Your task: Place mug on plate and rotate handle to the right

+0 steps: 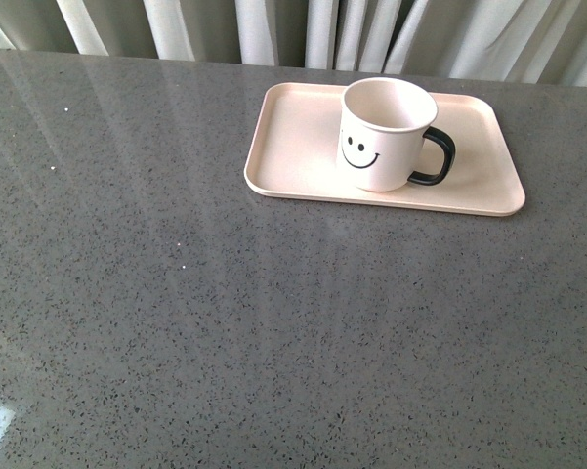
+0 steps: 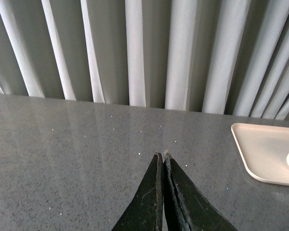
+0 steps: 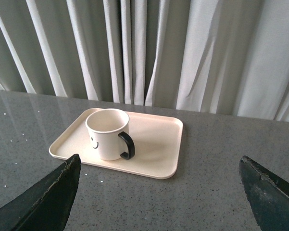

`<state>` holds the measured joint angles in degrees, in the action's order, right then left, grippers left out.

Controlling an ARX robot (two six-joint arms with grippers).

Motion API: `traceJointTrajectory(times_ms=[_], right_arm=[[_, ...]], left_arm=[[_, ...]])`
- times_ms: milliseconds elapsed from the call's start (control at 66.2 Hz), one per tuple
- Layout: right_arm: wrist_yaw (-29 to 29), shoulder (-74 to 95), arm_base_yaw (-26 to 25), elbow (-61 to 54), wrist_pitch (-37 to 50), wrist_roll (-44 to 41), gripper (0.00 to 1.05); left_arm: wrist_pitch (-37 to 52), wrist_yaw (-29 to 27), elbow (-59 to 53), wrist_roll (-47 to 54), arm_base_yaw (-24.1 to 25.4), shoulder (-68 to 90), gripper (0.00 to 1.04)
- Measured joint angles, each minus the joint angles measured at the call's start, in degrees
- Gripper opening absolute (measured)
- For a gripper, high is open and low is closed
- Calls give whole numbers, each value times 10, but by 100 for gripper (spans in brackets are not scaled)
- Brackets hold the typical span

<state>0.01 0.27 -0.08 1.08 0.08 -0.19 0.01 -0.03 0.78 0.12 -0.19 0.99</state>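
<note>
I see only the white mug's pale inner side (image 1: 389,103) inside the mug's rim, so I should expect the white mug to be empty when I lift and turn it.
The white mug (image 1: 385,134) with a black smiley face stands upright on the pale pink plate (image 1: 293,147), near the plate's middle. Its black handle (image 1: 436,156) points to the right in the front view. The right wrist view shows the same mug (image 3: 107,134) and handle (image 3: 127,145) on the plate (image 3: 158,144), well beyond my right gripper (image 3: 159,166), which is open and holds nothing. My left gripper (image 2: 162,155) is shut on nothing above bare tabletop, with a corner of the plate (image 2: 259,149) off to one side. Neither arm shows in the front view.
The grey speckled table (image 1: 225,322) stretches wide around the plate. Pale pleated curtains (image 1: 303,29) hang right behind the table's far edge, close to the plate's back rim.
</note>
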Motion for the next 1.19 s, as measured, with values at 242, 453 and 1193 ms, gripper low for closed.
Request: traceJointTrajectory(times_ms=[242,453,1193], right_arm=[[0,0,0,0,0,0,96],[0,0,0,0,0,0,96],[-174,829,-5,438,9,-135,96]], left_arm=[[0,0,0,0,0,0,31],[0,0,0,0,0,0,70],[0,0,0,0,0,-1,95]])
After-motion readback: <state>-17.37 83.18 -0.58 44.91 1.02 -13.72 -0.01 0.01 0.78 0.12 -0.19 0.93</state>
